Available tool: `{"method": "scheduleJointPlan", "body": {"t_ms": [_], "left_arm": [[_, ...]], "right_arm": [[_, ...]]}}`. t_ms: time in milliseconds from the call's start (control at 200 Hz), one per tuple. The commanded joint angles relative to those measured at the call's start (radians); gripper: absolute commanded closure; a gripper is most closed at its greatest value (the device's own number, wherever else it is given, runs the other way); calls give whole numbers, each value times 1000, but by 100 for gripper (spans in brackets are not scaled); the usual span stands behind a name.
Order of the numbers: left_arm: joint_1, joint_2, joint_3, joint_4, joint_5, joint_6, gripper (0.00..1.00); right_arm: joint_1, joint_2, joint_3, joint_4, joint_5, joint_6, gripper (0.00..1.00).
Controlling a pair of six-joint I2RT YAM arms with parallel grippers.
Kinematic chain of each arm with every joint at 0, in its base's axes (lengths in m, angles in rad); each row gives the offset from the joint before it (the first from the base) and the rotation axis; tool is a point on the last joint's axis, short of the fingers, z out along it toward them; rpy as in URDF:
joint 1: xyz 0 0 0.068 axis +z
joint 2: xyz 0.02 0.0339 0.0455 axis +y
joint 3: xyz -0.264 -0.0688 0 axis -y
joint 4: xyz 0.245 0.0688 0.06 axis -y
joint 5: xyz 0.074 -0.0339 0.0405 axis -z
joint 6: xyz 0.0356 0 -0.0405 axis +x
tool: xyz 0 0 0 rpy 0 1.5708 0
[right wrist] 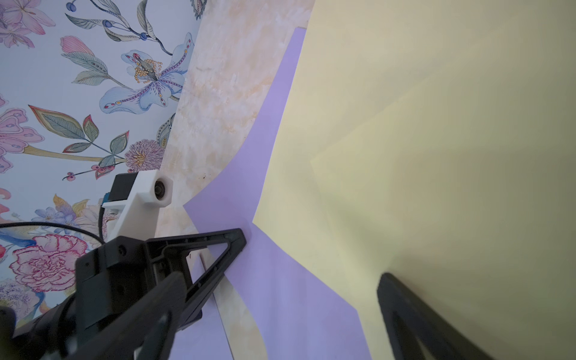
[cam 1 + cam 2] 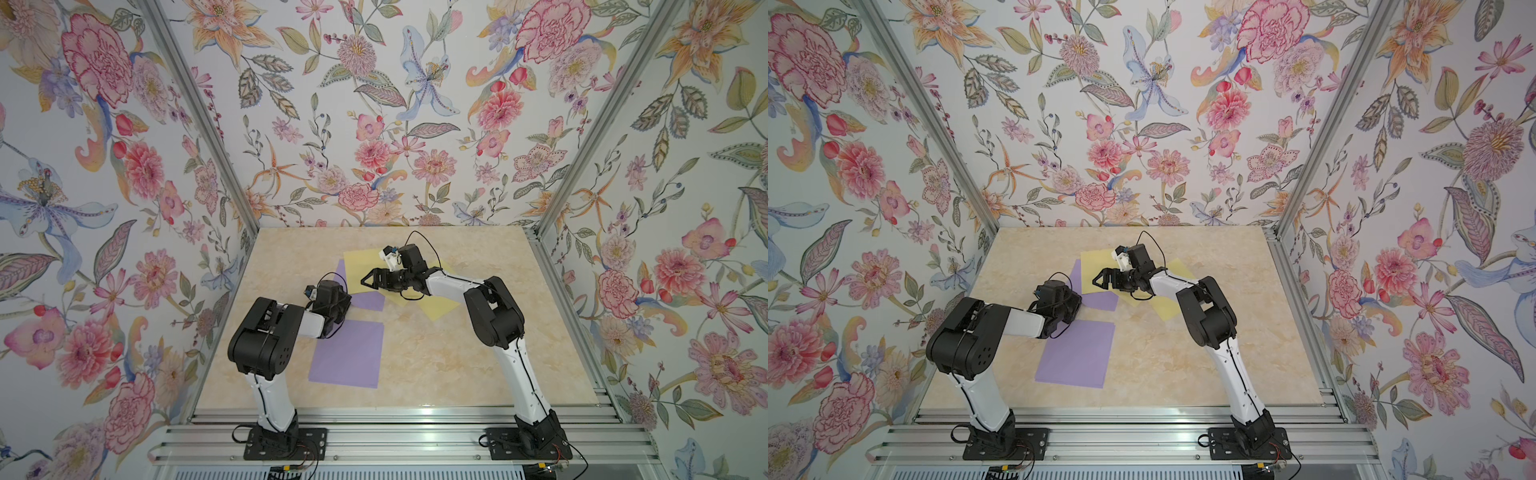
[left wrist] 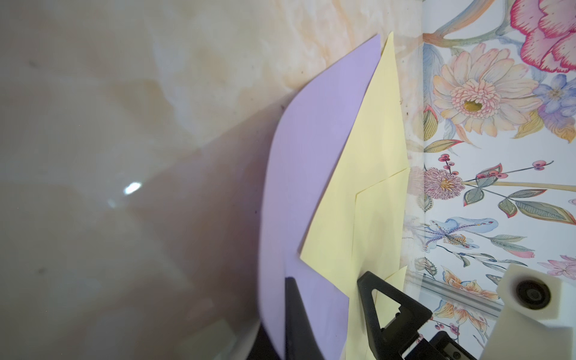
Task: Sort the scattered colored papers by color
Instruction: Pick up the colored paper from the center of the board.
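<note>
I should lift the curled lavender paper (image 2: 350, 289) clear with my left gripper first, because the yellow papers overlap it. Then I will lay it on the large lavender paper (image 2: 348, 356).
A large lavender paper (image 2: 347, 353) lies flat near the table's front, in both top views. A second lavender paper (image 2: 370, 302) lies partly under overlapping yellow papers (image 2: 363, 266) at mid-table. My left gripper (image 2: 348, 300) is shut on this sheet's near edge. In the left wrist view the lavender paper (image 3: 311, 156) curls up from the tabletop at my left gripper (image 3: 282, 299). My right gripper (image 2: 366, 280) hovers open over the yellow sheets, close to the left one. In the right wrist view its jaws straddle lavender and yellow paper (image 1: 436, 124), gripping nothing.
The beige marbled tabletop (image 2: 436, 365) is boxed in by floral walls on three sides, with aluminium posts at the back corners. Another yellow sheet (image 2: 442, 309) sticks out toward the right arm. The two grippers are only a short way apart.
</note>
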Motion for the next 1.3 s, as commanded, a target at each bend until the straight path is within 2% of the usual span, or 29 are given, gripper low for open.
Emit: {"method": "scheduleJointPlan", "body": {"t_ms": [0,100,235,360,440,485,575,615,820,960,1295], "left_arm": [[12,48,-6,-143,-11,21,100],[12,31,5,-143,-12,30,100],[9,-19,69,-143,37,98,100],[7,-38,265,-170,116,198,100],[5,-20,464,-313,172,293,100],[0,-12,591,-471,181,351,100],[-31,3,866,-913,70,523,100],[-48,-1,932,-1023,15,580,100],[-78,-116,820,-1062,34,571,100],[-135,-158,786,-1043,36,563,100],[-303,-219,866,-1040,91,562,100]], "right_arm": [[15,-20,-34,-64,0,27,0],[16,-43,-7,-69,5,18,0],[-2,-134,61,-186,69,-74,0],[-39,-255,94,-301,179,-184,0],[-71,-334,93,-346,225,-219,0],[-87,-374,85,-371,245,-231,0],[-112,-458,35,-419,295,-248,0],[-122,-500,-18,-411,308,-251,0],[-185,-653,-304,-256,269,-179,0],[-203,-681,-378,-242,266,-171,0],[-214,-733,-512,-189,271,-142,0]]}}
